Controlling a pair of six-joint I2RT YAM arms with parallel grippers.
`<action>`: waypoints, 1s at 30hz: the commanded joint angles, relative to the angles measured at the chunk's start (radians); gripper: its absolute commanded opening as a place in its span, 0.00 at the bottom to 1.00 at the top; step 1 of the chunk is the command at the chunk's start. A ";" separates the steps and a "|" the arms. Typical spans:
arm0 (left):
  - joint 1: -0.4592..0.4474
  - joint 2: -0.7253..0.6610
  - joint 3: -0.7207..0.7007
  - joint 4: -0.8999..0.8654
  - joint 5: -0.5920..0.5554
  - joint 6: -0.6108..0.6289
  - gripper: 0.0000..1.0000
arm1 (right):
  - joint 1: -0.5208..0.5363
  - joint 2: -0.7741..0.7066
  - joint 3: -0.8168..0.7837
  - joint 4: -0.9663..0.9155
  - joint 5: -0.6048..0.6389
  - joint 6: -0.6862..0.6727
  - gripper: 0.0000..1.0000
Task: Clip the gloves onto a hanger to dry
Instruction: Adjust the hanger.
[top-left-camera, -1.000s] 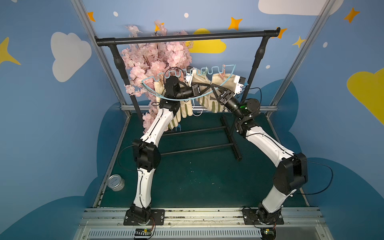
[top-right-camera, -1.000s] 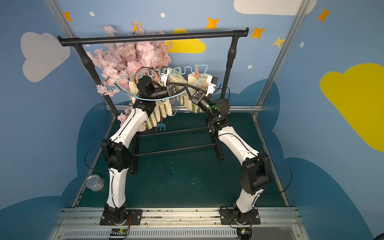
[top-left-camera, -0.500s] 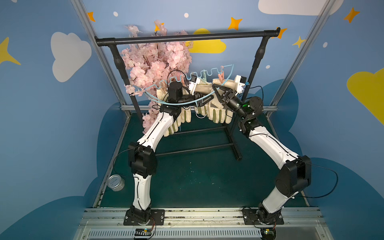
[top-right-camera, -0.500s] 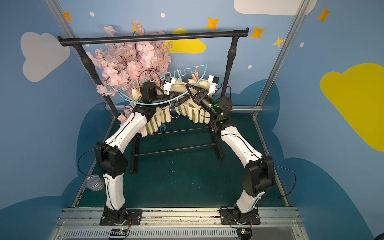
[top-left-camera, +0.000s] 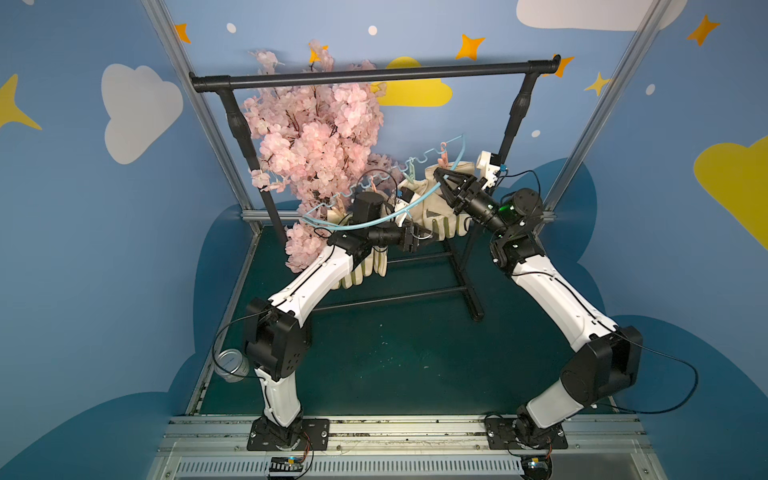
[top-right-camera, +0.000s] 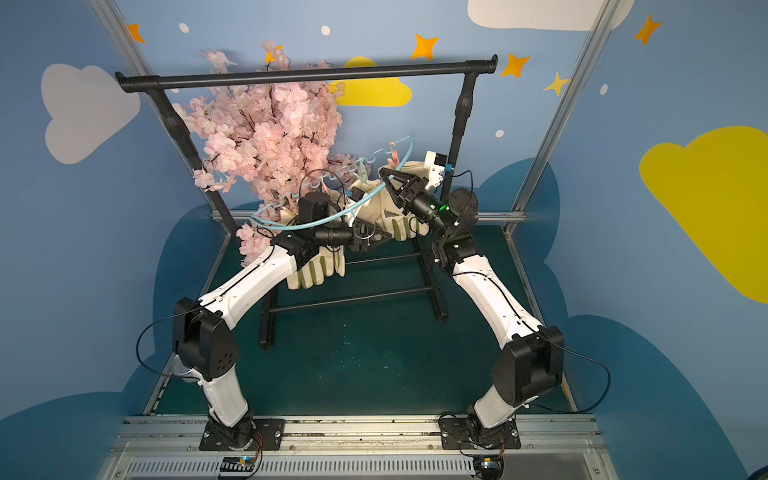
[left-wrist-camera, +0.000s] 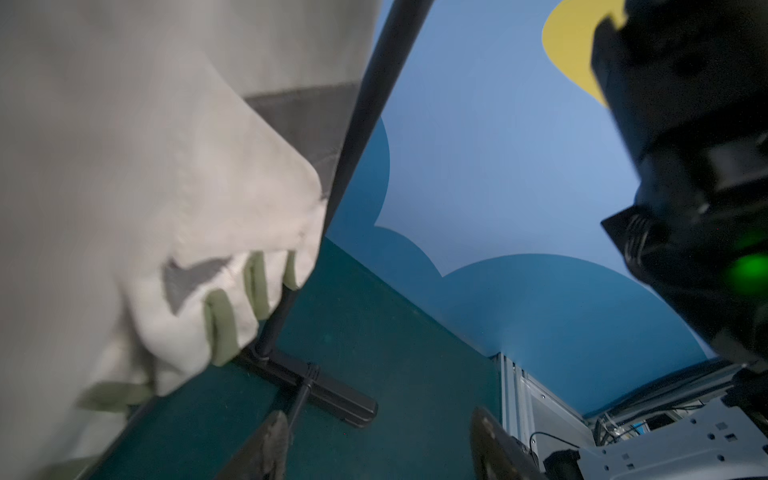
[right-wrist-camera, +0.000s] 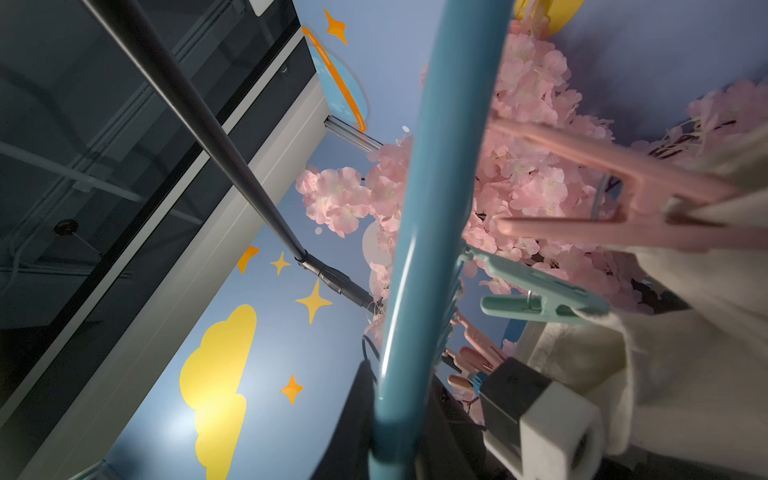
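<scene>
The hanger slants and my right gripper holds the hanger's arch (top-left-camera: 460, 152) near its high end, so my left gripper should grab the arch's low end (top-left-camera: 317, 223) before hanging it.
The light-blue hanger (top-left-camera: 361, 224) (top-right-camera: 316, 224) hangs tilted in the air below the rack bar, its right end high. My right gripper (top-left-camera: 442, 176) (top-right-camera: 386, 174) (right-wrist-camera: 390, 374) is shut on the hanger's arch (right-wrist-camera: 440, 166). Cream gloves (top-left-camera: 432, 208) (top-right-camera: 382, 212) hang from its pegs, and more gloves (top-left-camera: 365, 270) (top-right-camera: 316, 270) show behind my left arm. A pink peg (right-wrist-camera: 602, 199) and a green peg (right-wrist-camera: 540, 299) each pinch a cuff (right-wrist-camera: 685, 332). My left gripper (top-left-camera: 424, 235) (top-right-camera: 374, 237) (left-wrist-camera: 378, 436) is open and empty, just below a hanging glove (left-wrist-camera: 166, 208).
The black garment rack (top-left-camera: 374, 77) (top-right-camera: 307, 75) spans the back, its post (left-wrist-camera: 353, 145) and foot close beside the gloves. A pink blossom tree (top-left-camera: 316, 137) fills the back left. A metal can (top-left-camera: 230, 363) sits by the left wall on the green floor (top-left-camera: 415, 353).
My left gripper has opened and dropped down and to the right, away from the pegs. The hanger's left end has sunk, so it tilts more. The right gripper keeps its hold.
</scene>
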 joint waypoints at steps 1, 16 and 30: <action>-0.051 -0.142 -0.077 -0.020 -0.030 0.067 0.69 | -0.056 -0.034 -0.003 -0.080 0.106 -0.106 0.00; -0.184 -0.267 -0.244 -0.130 -0.080 0.093 0.69 | -0.095 -0.047 0.015 -0.176 0.071 -0.077 0.00; -0.254 -0.104 -0.242 -0.178 -0.196 0.138 0.64 | -0.112 -0.036 0.065 -0.184 0.080 -0.074 0.00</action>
